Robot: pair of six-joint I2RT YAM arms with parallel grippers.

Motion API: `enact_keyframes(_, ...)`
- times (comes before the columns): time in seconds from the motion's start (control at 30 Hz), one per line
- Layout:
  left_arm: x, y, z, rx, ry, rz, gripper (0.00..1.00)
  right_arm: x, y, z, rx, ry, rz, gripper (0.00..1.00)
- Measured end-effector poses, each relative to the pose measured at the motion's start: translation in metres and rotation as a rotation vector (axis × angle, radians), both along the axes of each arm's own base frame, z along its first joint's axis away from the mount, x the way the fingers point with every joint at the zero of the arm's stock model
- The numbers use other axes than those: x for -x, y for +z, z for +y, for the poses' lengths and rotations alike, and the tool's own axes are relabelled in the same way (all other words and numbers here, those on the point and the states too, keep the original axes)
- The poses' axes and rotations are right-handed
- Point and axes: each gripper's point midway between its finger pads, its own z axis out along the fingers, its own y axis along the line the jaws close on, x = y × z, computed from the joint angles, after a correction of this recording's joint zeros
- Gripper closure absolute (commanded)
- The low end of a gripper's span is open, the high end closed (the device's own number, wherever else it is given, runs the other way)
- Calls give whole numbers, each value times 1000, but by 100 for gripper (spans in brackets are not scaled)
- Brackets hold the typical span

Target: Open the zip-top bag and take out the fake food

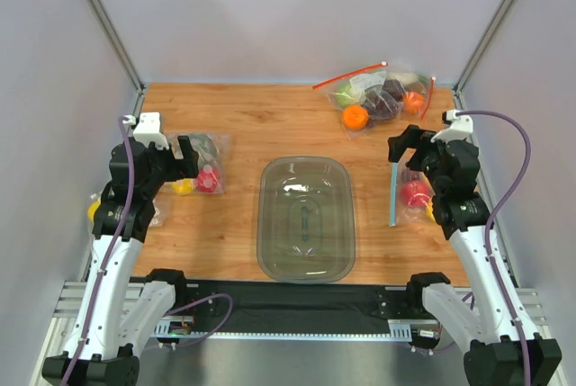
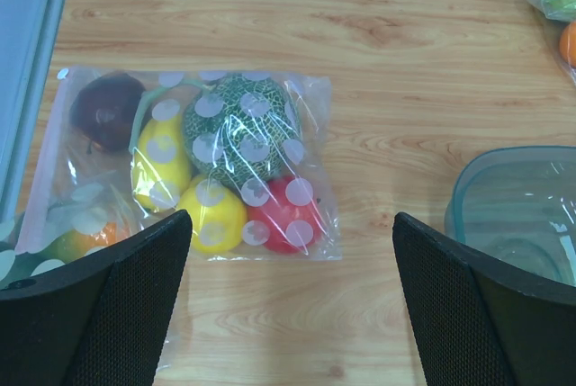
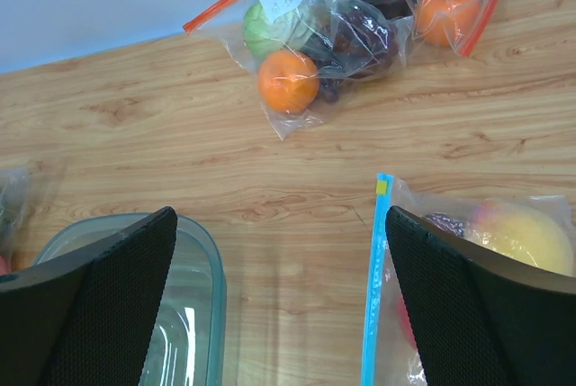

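Note:
The robot's right gripper is open but still high above the light-blue zip strip, and the strip faces clear table (image 1: 373, 194). The gripper should next go down to the strip (image 1: 393, 193), get its fingers on either side of it and pinch it.
The zip-top bag (image 1: 407, 195) lies flat on the right of the table, its light-blue zip strip (image 1: 393, 193) toward the middle. The strip also shows in the right wrist view (image 3: 373, 287). Through the plastic I see the red apple (image 1: 415, 193), an orange-yellow peach (image 3: 520, 233) and a dark plum (image 3: 447, 222); the lemon is partly hidden. My right gripper (image 1: 407, 154) is open and empty above the table just left of the strip, its right finger (image 3: 486, 314) over the bag's edge. My left gripper (image 1: 183, 161) is open and empty on the left.
A clear tub (image 1: 306, 217) stands in the middle of the table. A dotted clear bag of fruit (image 2: 193, 166) lies just beyond my left gripper. A larger bag with red zip strips (image 1: 382, 94) holds an orange, grapes and green fruit at the back right.

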Motion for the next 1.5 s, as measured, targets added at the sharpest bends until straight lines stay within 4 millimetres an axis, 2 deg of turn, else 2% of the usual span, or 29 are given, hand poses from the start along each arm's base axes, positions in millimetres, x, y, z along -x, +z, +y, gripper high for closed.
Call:
enact_keyframes(0.2,0,0,0,1,0,0,1,-2,-8,-5,17,-29,28,0)
enact_keyframes(0.33,0,0,0,3,0,1,1,-8,-23,-5,58,-61,87,0)
enact_keyframes(0.47,0,-3,-1,3,-1,8,1,-14,-47,0,98,-77,172,2)
enact_keyframes(0.57,1,-6,-1,6,-5,12,1,-18,-70,-7,145,-129,263,5)
enact_keyframes(0.67,2,-9,-4,13,-17,18,1,-23,-90,-12,193,-164,343,11)
enact_keyframes(0.77,3,-10,-6,17,-26,19,1,-24,-113,-14,237,-190,422,26)
enact_keyframes(0.9,4,-11,-7,22,-36,18,1,-22,-140,-18,311,-220,520,34)
enact_keyframes(1.03,5,-11,-9,27,-46,17,1,-26,-161,-16,399,-245,591,35)
enact_keyframes(1.3,5,-11,-11,31,-56,16,1,-27,-188,-16,601,-302,689,34)
enact_keyframes(1.5,5,-11,-11,31,-57,16,1,-22,-207,-25,703,-340,759,39)
